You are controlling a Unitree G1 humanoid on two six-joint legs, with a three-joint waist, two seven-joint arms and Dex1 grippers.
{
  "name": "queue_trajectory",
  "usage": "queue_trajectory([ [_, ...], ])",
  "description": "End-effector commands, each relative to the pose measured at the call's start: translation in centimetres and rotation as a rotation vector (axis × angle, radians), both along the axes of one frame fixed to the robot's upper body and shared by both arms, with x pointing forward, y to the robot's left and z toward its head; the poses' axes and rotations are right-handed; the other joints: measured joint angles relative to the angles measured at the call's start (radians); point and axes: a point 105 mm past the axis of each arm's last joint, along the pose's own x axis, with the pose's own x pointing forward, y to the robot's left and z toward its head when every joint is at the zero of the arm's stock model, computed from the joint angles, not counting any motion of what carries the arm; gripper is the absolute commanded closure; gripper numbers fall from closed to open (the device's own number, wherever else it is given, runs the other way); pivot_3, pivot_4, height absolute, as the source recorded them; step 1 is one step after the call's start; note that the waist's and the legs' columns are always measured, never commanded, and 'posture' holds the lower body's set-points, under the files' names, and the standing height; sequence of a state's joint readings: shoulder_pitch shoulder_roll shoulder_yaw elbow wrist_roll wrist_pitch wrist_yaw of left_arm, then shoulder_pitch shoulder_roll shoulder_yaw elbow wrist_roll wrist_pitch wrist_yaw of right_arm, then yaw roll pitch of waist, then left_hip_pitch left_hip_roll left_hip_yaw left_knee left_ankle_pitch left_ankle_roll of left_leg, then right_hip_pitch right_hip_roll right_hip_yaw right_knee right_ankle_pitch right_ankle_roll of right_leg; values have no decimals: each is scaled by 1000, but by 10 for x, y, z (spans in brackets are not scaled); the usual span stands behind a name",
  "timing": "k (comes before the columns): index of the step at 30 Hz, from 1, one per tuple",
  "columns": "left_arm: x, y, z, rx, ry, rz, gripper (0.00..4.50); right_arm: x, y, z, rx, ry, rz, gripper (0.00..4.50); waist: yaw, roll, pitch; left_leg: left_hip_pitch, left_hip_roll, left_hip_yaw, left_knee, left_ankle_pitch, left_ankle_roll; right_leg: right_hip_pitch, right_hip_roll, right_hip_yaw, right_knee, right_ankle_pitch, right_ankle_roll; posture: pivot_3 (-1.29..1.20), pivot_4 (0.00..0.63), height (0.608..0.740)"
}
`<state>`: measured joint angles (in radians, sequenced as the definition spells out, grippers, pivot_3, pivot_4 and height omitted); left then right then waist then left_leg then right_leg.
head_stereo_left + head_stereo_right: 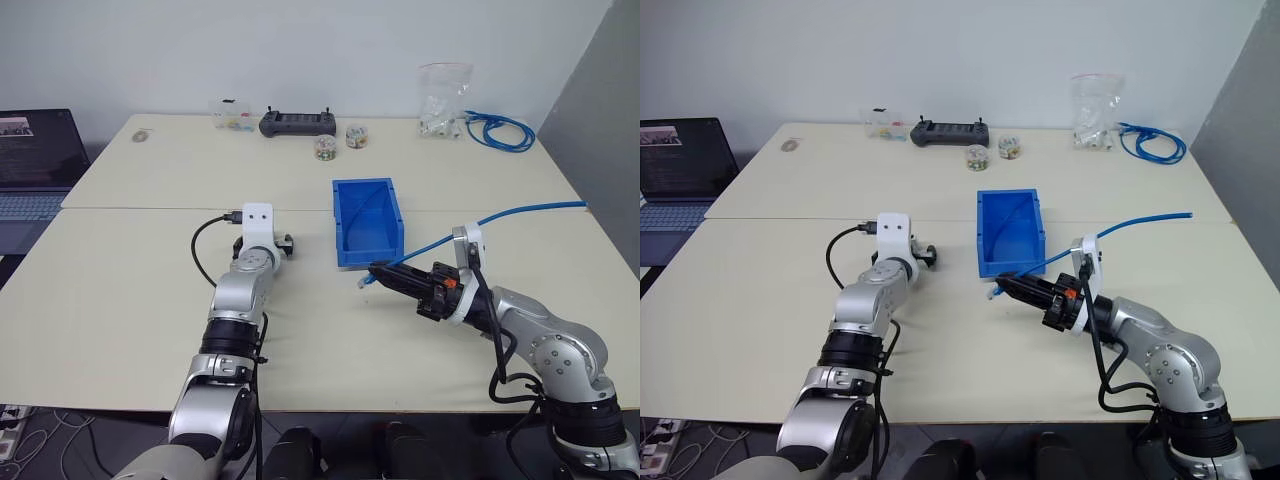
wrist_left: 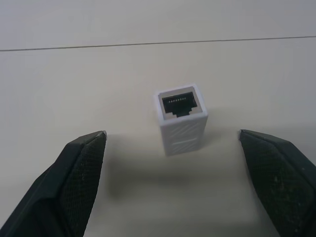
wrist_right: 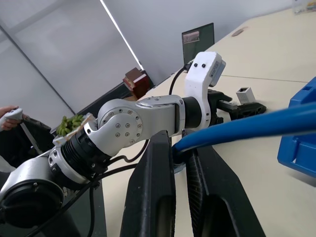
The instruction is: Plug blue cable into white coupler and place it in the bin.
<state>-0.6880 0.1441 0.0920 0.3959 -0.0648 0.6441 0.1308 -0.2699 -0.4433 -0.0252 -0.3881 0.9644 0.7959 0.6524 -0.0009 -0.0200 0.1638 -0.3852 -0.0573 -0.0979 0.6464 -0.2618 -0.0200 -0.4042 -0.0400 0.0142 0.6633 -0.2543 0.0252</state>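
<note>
The blue cable keeps a long, smooth arc (image 1: 512, 212) past my right gripper, so I expect its tail (image 1: 576, 205) to stick out of the bin when I place it.
The white coupler (image 2: 181, 118) stands on the table with its dark socket facing the left wrist camera. My left gripper (image 2: 172, 134) is open, one black finger on each side of the coupler and well clear of it. In the head views the left gripper (image 1: 279, 243) is left of the bin (image 1: 368, 256), a bright blue open tray. My right gripper (image 1: 385, 272) is shut on the blue cable (image 1: 520, 212) near its plug end (image 1: 366, 283), just in front of the bin. The cable trails off to the right table edge.
At the back of the table are a black controller (image 1: 298, 123), two small jars (image 1: 325, 147), a clear box (image 1: 232, 115), a plastic bag (image 1: 443, 100) and a coiled blue cable (image 1: 500, 130). A laptop (image 1: 35, 160) sits far left. A person's hand (image 3: 10, 116) shows beyond the table.
</note>
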Motion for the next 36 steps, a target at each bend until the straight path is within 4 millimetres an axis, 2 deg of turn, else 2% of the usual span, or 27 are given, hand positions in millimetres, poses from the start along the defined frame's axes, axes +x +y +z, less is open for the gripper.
queue_trajectory([
  [1, 2, 2, -1, 4, 8, 19, 0, -6, 1, 12, 18, -53, 17, 4463, 0, 0, 0, 0, 0, 0, 0, 0, 0, 0, 0, 0, 0, 0, 0, 0, 150, 740],
  [3, 4, 4, -2, -4, 11, 28, 0, -7, 1, 12, 15, -52, 16, 4463, 0, 0, 0, 0, 0, 0, 0, 0, 0, 0, 0, 0, 0, 0, 0, 0, 150, 740],
  [6, 6, 4, -1, -4, 11, 25, 439, -7, 1, 11, 14, -52, 16, 4463, -1, 0, 0, 0, 0, 0, 0, 0, 0, 0, 0, 0, 0, 0, 0, 0, 150, 740],
  [9, 8, 6, -1, -2, 12, 23, 1184, -7, 2, 11, 13, -51, 16, 4464, -3, 0, 0, 0, 0, 0, 0, 0, 0, 0, 0, 0, 0, 0, 0, 0, 150, 740],
  [15, 8, 10, -2, -2, 16, 27, 2380, -8, 2, 11, 12, -51, 13, 4464, -6, 0, 0, 1, 0, 0, 0, 0, 0, 0, 0, 0, 1, 0, 0, 0, 150, 740],
  [21, 0, 11, -8, 15, 19, 13, 3681, -8, 2, 10, 9, -50, 10, 4464, -9, 0, 0, 1, 1, 0, 0, 0, -1, 0, 0, 0, 1, 0, 0, 0, 150, 740],
  [23, -5, 13, -10, 17, 18, -8, 3711, -8, 1, 9, 0, -52, 5, 4464, -10, 0, 0, 1, 1, 0, 0, 0, -1, 0, 0, 1, 1, 0, 0, 0, 150, 740],
  [27, -30, 4, -3, 60, -36, -251, 3711, -9, -5, 8, -35, -68, -17, 4464, -19, 0, 0, 1, 1, 1, -1, 1, -1, 0, 0, 1, 0, 0, 0, 0, 150, 740],
  [32, -87, -35, -11, 37, 82, -739, 3711, -16, -15, 0, -112, -87, -39, 4464, -20, 1, 0, 1, 1, 1, -1, 1, -2, 0, 0, 2, 0, 0, 0, 0, 150, 740],
  [34, -101, -47, -10, 60, 115, -884, 3711, -19, -16, -4, -137, -92, -38, 4464, -11, 1, 0, 1, 0, 0, -1, -1, 2, 0, 0, 1, -1, 0, 0, 0, 150, 740],
  [36, -117, -68, -9, 108, 149, -1115, 3711, -25, -15, -13, -185, -99, -23, 4464, -3, 1, 0, 1, 0, 0, -1, -2, 3, 1, 0, 1, -1, -2, 3, 0, 150, 740],
])
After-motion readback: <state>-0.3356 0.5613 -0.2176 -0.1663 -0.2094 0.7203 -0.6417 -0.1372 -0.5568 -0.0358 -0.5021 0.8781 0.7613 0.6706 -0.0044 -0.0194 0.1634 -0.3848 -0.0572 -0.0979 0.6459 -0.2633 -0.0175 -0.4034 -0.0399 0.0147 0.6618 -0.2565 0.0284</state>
